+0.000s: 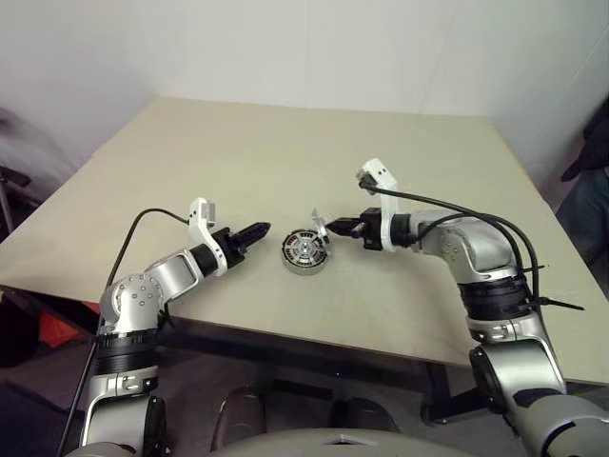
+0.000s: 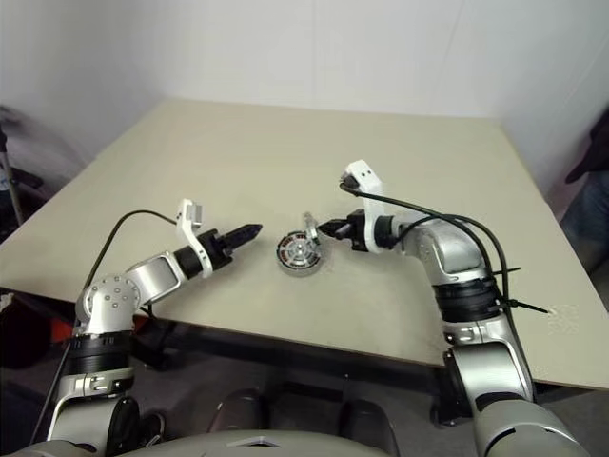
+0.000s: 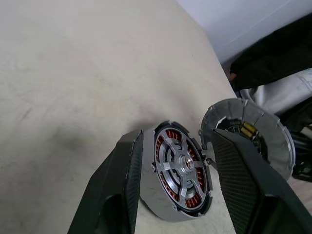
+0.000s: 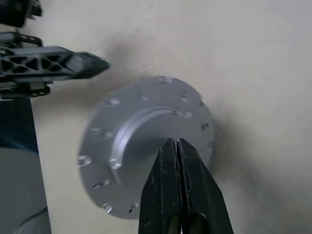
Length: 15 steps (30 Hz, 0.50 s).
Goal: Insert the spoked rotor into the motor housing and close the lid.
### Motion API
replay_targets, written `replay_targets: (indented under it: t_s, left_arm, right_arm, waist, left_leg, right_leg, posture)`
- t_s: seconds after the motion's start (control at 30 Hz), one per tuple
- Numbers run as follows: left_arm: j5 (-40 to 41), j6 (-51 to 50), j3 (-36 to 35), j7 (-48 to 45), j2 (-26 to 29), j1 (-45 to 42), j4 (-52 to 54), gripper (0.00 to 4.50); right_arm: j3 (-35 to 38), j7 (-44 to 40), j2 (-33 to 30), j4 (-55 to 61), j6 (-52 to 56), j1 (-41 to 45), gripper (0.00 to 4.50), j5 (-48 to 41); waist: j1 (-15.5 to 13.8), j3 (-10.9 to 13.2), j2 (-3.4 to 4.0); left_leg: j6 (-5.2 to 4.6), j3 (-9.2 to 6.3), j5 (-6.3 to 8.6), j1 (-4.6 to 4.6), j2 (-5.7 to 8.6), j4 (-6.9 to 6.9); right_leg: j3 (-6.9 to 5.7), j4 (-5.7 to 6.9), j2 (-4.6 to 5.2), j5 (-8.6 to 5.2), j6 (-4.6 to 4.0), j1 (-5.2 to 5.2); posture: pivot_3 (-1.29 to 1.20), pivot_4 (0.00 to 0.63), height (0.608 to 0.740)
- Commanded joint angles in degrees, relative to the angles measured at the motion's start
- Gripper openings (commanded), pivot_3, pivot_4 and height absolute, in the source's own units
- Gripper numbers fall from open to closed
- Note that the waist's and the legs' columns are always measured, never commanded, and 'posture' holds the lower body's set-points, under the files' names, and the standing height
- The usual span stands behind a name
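Observation:
The lid stands on edge (image 1: 319, 225) against the closed fingers of my right gripper, so my right gripper should tip it over, then open and straddle the lid's rim (image 1: 316, 213) to put it in place.
The motor housing (image 1: 305, 253) lies flat on the tan table, copper windings showing inside its silver ring (image 3: 157, 202). The spoked rotor (image 3: 183, 165) sits inside it, hub up. My right gripper (image 1: 334, 228) is shut on nothing, its fingertips against the back of the lid (image 1: 320, 228), which stands tilted on edge just above the housing's right side. The lid's plain silver back (image 4: 146, 146) faces the right wrist; its patterned face with yellow marks (image 3: 275, 141) faces the housing. My left gripper (image 1: 259, 231) hovers open just left of the housing, apart from it, with nothing between its fingers (image 3: 122, 180).
The table (image 1: 285, 152) stretches wide behind the parts, its front edge close below both arms. A person in dark clothes (image 1: 592, 162) stands beyond the table's right edge. Black cables hang off both forearms.

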<state>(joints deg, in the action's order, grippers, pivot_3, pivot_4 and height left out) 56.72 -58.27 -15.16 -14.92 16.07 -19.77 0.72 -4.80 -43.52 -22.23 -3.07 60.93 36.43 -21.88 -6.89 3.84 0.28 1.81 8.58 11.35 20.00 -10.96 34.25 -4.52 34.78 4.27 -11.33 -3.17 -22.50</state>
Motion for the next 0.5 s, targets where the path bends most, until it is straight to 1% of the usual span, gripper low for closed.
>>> replay_targets:
  t_s: [0.03,0.13,0.27,0.4,0.5]
  left_arm:
    - [0.1,0.5,-2.3,0.3,1.6,-1.3,1.8,2.34]
    - [-0.2,0.5,-3.0,0.6,2.2,-1.7,1.2,2.34]
    - [-0.2,0.0,-3.7,0.8,2.5,-1.9,1.2,2.34]
    - [-0.3,-0.6,-3.3,0.8,2.5,-2.1,1.6,2.34]
    - [-0.6,-0.8,-2.6,0.5,2.3,-2.3,1.7,2.34]
  right_arm:
    - [-1.0,0.3,2.9,-2.1,-1.5,-0.6,0.01,-1.0]
    - [-1.7,-0.3,4.1,-3.2,-2.1,-2.1,0.01,-1.2]
    - [-2.2,0.9,5.5,-5.5,-3.9,-3.0,0.01,-0.2]
    - [-2.4,1.9,6.3,-9.6,-7.8,-3.0,0.01,1.4]
    - [-0.9,1.0,6.5,-7.9,-12.3,-3.5,0.01,0.2]
  waist:
    - [0.0,0.0,0.00]
    - [-0.1,0.0,0.00]
    - [-0.1,0.0,-0.03]
    - [-0.1,0.0,-0.04]
    - [-0.1,0.0,-0.04]
  left_leg:
    - [0.01,0.00,-0.01,-0.01,0.00,0.00]
    - [0.01,-0.01,-0.01,-0.05,0.01,-0.01]
    - [0.01,-0.02,-0.01,-0.06,0.03,0.00]
    - [0.01,-0.02,-0.01,-0.26,0.02,-0.01]
    - [-0.04,-0.02,0.02,-0.38,0.02,-0.01]
  right_leg:
    - [0.00,0.00,0.00,0.00,0.00,0.00]
    - [0.00,-0.01,0.01,0.00,0.01,0.05]
    - [0.01,-0.02,0.02,0.00,0.02,0.10]
    - [0.01,-0.01,0.02,-0.01,0.02,0.25]
    - [0.01,-0.03,0.02,-0.01,0.03,0.35]
  posture:
    - [0.00,0.000,0.740]
    - [0.00,0.000,0.740]
    - [0.00,0.000,0.740]
    - [0.00,0.000,0.740]
    - [0.00,0.000,0.740]
